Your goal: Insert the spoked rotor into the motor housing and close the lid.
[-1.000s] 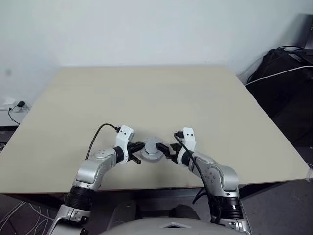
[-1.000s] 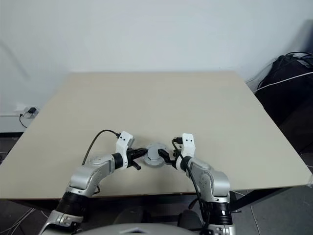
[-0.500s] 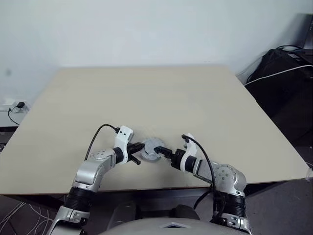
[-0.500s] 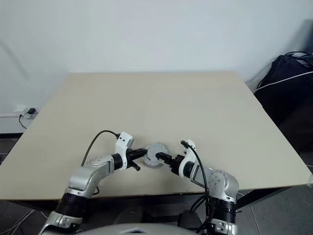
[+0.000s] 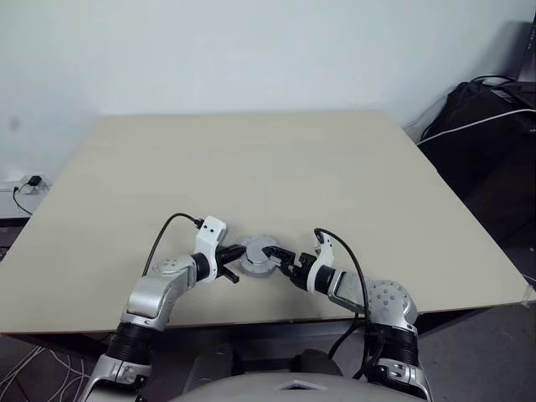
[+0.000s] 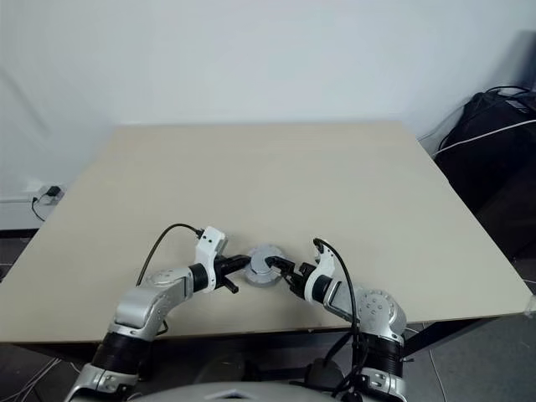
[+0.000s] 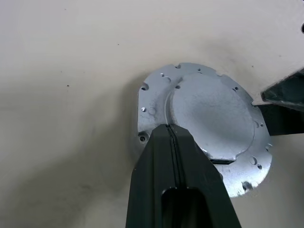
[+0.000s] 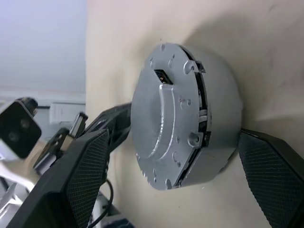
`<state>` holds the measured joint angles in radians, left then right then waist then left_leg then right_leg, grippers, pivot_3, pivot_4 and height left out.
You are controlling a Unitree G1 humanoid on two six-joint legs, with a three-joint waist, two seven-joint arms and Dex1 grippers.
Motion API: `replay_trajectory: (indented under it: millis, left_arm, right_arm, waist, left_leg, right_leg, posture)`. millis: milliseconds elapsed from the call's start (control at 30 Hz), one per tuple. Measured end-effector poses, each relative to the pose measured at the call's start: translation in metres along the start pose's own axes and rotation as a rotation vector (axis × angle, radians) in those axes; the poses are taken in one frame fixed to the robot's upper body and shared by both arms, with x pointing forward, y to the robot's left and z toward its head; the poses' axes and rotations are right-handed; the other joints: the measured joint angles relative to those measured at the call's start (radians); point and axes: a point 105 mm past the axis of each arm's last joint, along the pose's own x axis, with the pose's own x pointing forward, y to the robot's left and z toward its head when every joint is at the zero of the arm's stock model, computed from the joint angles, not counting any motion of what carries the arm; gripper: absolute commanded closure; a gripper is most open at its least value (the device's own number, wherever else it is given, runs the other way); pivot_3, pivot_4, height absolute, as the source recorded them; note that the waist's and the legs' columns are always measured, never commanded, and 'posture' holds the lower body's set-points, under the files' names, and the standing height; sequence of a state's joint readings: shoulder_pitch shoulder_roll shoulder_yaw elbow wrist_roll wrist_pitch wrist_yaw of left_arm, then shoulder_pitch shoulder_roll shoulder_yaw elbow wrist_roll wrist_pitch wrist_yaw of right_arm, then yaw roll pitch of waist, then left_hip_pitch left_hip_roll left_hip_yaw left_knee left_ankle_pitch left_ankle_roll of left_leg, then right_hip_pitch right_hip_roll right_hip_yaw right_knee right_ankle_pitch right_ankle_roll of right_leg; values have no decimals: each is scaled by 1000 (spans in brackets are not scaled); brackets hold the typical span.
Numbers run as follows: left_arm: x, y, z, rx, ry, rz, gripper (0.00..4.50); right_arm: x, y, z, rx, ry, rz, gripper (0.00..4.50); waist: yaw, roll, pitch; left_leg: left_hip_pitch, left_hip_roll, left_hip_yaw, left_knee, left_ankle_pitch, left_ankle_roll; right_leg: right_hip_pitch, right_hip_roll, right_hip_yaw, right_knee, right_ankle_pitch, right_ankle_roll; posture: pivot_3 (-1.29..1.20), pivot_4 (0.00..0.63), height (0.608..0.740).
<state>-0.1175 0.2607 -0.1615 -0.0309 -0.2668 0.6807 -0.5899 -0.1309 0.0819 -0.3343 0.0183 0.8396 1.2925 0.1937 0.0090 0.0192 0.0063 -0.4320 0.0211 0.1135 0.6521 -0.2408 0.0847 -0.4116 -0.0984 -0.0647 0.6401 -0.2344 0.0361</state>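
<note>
My right gripper faces the lid's edge, and a dark gap [image 8: 203, 107] shows under that edge. Next, my right gripper squeezes the lid's near edge [image 8: 183, 154] and the housing's bottom side together.
A round grey assembly [image 5: 260, 258] sits near the table's front edge, between my two grippers. Its top is the lid [image 7: 209, 118], a plain, slightly domed grey disc with small holes round its flange. It rests on the round grey motor housing [image 8: 218, 95]. The spoked rotor is hidden. My left gripper [image 5: 237, 255] is shut, and its tip [image 7: 170, 129] rests at the lid's left rim. My right gripper [image 5: 281, 259] is open wide, with one finger [image 8: 85, 180] on each side of the housing.
The beige table [image 5: 251, 159] stretches away behind the assembly. A black bag with cables [image 5: 490, 117] lies off the right edge. A wall socket [image 5: 29, 180] sits low on the left. The table's front edge runs just under my forearms.
My right wrist has rolled over and its forearm has swung lower and outward, so its fingers now straddle the assembly. The left gripper and the assembly have stayed put.
</note>
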Motion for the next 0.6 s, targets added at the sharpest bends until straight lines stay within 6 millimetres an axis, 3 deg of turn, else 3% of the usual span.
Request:
replay_trajectory:
  millis: [467,600]
  left_arm:
    - [-1,0,0,-10,-2,4,4500]
    - [-2,2,-1,-11,-4,11,4500]
  right_arm:
    - [9,-1,8,12,-36,-22,19]
    - [9,-1,5,13,-21,-27,916]
  waist:
    - [-12,0,0]
    - [-15,0,0]
  left_leg:
    - [0,0,0,-1,0,0]
    - [0,0,0,-1,0,0]
  right_leg:
    - [0,0,0,-1,0,0]
    - [0,0,0,-2,0,0]
  posture:
    - [0,0,740]
    - [0,0,740]
